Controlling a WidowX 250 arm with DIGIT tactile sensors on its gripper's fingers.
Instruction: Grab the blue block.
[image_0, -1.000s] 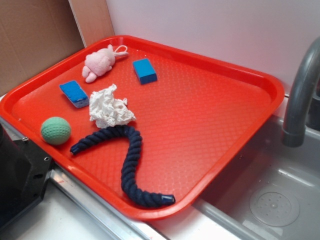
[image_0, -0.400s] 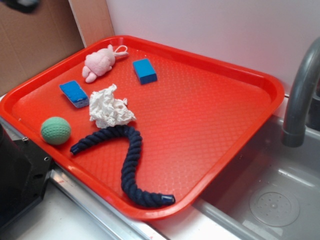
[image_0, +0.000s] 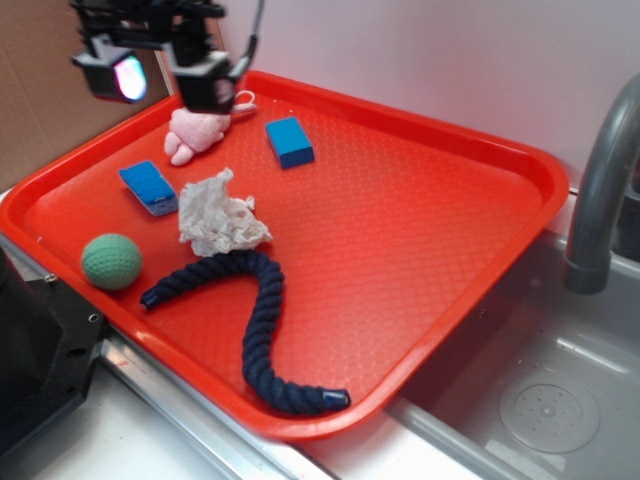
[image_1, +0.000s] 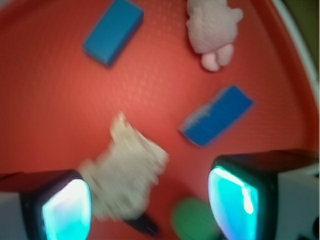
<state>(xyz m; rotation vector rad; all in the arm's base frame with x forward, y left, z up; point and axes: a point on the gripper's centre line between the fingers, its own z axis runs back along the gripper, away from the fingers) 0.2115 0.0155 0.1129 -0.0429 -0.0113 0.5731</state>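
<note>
The blue block is clear of the pink plush toy, so my open gripper should keep going down toward the block (image_0: 290, 141) until the fingers are around the block's long sides.
The blue block (image_0: 289, 141) lies on the red tray (image_0: 400, 220) near its back edge, and shows at the upper left in the wrist view (image_1: 113, 31). My gripper (image_0: 165, 80) hangs above the tray's back left corner, to the left of the block and well above it. It is open, with nothing between its lit fingers (image_1: 67, 210). In the wrist view the gripper (image_1: 150, 205) frames a crumpled white cloth and a green ball far below.
On the tray also lie a flat blue pad with a white side (image_0: 149, 187), a pink plush toy (image_0: 195, 130), the white cloth (image_0: 220, 215), the green ball (image_0: 111, 261) and a dark blue rope (image_0: 255, 300). A grey faucet (image_0: 600, 190) and sink (image_0: 540, 400) are at the right.
The gripper, barely in view at the top left before, has come down into view over the tray's back left corner. The objects on the tray have not moved.
</note>
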